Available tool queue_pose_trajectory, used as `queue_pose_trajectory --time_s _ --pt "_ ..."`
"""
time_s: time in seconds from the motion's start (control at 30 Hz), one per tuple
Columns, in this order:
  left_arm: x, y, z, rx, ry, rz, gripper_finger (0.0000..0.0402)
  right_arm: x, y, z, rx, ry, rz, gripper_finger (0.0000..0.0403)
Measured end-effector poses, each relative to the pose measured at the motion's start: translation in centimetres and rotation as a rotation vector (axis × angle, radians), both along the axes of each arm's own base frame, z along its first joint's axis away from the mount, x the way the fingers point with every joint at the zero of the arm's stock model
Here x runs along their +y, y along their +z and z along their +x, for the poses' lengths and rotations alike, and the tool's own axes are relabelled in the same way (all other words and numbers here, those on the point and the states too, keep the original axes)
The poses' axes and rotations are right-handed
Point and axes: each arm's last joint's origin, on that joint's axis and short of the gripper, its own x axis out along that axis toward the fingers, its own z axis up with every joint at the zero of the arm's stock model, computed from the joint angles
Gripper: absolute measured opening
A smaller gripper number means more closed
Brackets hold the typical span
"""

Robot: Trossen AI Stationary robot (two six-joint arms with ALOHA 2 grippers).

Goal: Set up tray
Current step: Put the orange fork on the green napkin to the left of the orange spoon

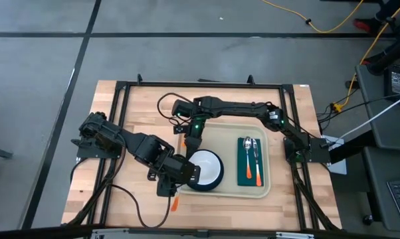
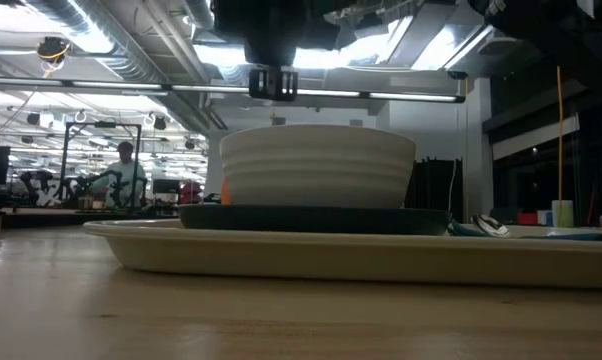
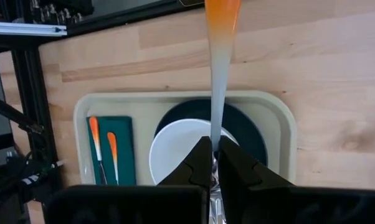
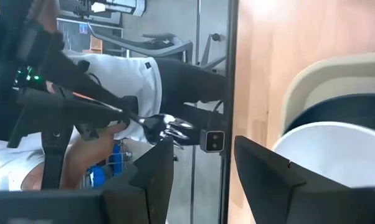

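Note:
Next, I grab the fork's teeth [image 4: 174, 129] with my right gripper and carry the fork to the green napkin [image 1: 253, 162], because my left gripper is holding the fork across the bowl from that napkin.
The cream tray [image 1: 263, 189] lies right of the table's middle. On it a white bowl [image 1: 206, 166] sits in a dark teal plate [image 1: 199, 184], and to their right a green napkin [image 1: 243, 174] carries a spoon [image 1: 248, 151] and a second orange-handled utensil [image 1: 257, 162]. My left gripper [image 3: 215, 168] hovers at the tray's near left, shut on a fork with a pale, orange-ended handle [image 3: 222, 18]. My right gripper [image 4: 203, 180] stands open and empty by the tray's far left corner, beside the bowl [image 4: 337, 149]. My left gripper pinches the fork between its two fingers [image 3: 197, 165] at the pale lower end of the handle [image 3: 214, 134]. The fingers slant down from above. The handle runs on past the fingertips, roughly in line with them, its orange end [image 1: 175, 202] toward the table's near edge. The fork is lifted clear.
Black frame rails [image 1: 113, 133] run round the wooden table, with cables at the far and near left. Bare wood [image 1: 133, 106] lies left of and behind the tray. A person [image 2: 126, 170] stands in the room beyond the table.

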Motion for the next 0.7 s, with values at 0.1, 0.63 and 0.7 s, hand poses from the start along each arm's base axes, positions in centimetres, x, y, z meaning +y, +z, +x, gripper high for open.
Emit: queue_pose_trajectory --time_s 0.1,0.63,0.7 --pt "-0.1 0.0 0.0 0.001 0.001 -0.001 0.0002 -0.7 -0.4 0.1 -0.002 -0.015 0.001 0.0173" --pt "0.2 0.0 0.1 -0.002 0.007 0.000 0.0002 1.7 -0.2 0.4 0.008 0.042 0.080 0.0173" --pt "0.2 0.0 0.1 -0.002 0.007 0.000 0.0003 2.1 -0.1 0.4 0.006 0.059 0.096 0.0170"
